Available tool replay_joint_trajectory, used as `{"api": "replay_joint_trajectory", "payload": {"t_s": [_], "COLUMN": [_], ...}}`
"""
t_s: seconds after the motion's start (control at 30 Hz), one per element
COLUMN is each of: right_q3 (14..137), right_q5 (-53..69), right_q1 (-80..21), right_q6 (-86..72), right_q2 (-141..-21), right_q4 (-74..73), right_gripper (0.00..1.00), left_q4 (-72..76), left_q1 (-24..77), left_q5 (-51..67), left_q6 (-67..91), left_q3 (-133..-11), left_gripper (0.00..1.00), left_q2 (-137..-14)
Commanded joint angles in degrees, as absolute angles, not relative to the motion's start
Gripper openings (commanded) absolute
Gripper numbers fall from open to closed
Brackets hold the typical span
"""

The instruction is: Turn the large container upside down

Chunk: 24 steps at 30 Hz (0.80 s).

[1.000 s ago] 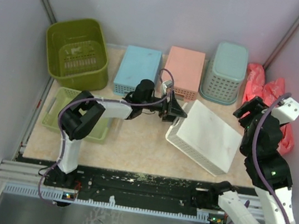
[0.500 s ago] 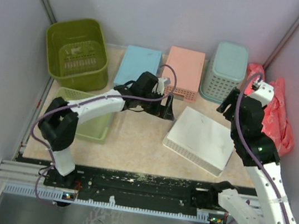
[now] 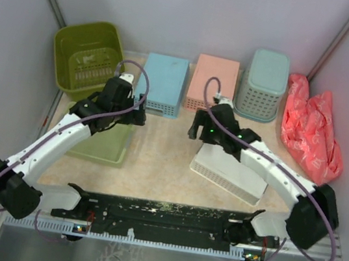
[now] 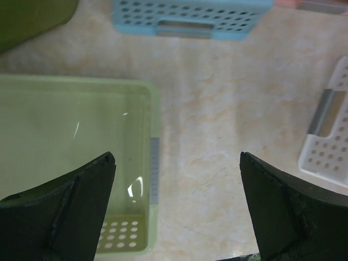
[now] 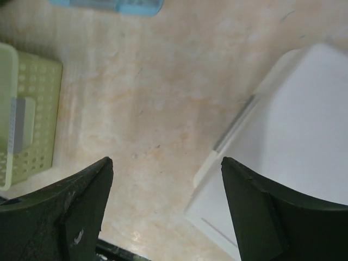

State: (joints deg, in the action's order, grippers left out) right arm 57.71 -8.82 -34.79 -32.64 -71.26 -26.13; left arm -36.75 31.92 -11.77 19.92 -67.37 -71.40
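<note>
The pale-green tray's upright rim (image 4: pixel 153 117) is between my left gripper's open fingers, so I should keep moving down until they close on the grey handle (image 4: pixel 154 171).
The large container (image 3: pixel 90 59) is a deep olive-green tub standing open side up in the back left corner; its slotted bottom shows inside. A dark corner of it shows in the left wrist view (image 4: pixel 32 16). My left gripper (image 3: pixel 136 117) is open and empty, hovering over the right edge of the pale-green tray, in front of and to the right of the tub. In its own view (image 4: pixel 176 157) the jaws stand wide apart. My right gripper (image 3: pixel 196 128) is open and empty above the floor by the white basket's left edge, jaws also wide apart (image 5: pixel 166 160).
A flat pale-green tray (image 3: pixel 102 149) lies in front of the tub. A blue basket (image 3: pixel 163 83), a pink basket (image 3: pixel 213 80) and a teal lattice basket (image 3: pixel 264 81) stand upside down along the back. A white basket (image 3: pixel 231 168) lies upside down at centre right. A red bag (image 3: pixel 309 128) is at far right.
My left gripper has swung left from the white basket to over the tray. My right arm has swung in from the far right to the white basket's left edge. The white basket now lies flat.
</note>
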Motion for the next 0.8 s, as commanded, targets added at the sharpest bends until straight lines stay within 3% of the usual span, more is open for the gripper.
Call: {"api": "replay_joint_trajectory", "payload": {"t_s": [0.0,0.23,0.53,0.63,0.77], "right_q3": [60.18,59.73,54.05,55.39,56.03], "right_q5": [1.13,-3.52,-11.88,-14.39,-14.24], "right_q1": [-38.23,-38.83,-32.61,-32.61,-32.53], "right_q6": [-39.23,-42.32,-41.21,-40.57,-40.12], "right_q2": [-80.92,-88.2,-74.55,-71.91,-71.25], "right_q4": [-16.44,-22.37,-28.87,-30.31,-30.13], "right_gripper": [0.81,0.81,0.83,0.83,0.84], "left_q4": [-43.83,-41.92,-39.35,-35.94,-34.65], "left_q1": [28.22,27.91,30.74,30.76,30.76], "left_q5": [-15.06,-11.47,-8.01,-7.8,-7.84], "left_q6": [23.22,22.39,22.62,22.86,23.5], "left_q3": [-62.8,-58.6,-55.5,-54.18,-54.96], "left_gripper": [1.0,1.0,0.99,0.93,0.76], "left_q2": [-69.22,-67.92,-73.27,-76.58,-82.31]}}
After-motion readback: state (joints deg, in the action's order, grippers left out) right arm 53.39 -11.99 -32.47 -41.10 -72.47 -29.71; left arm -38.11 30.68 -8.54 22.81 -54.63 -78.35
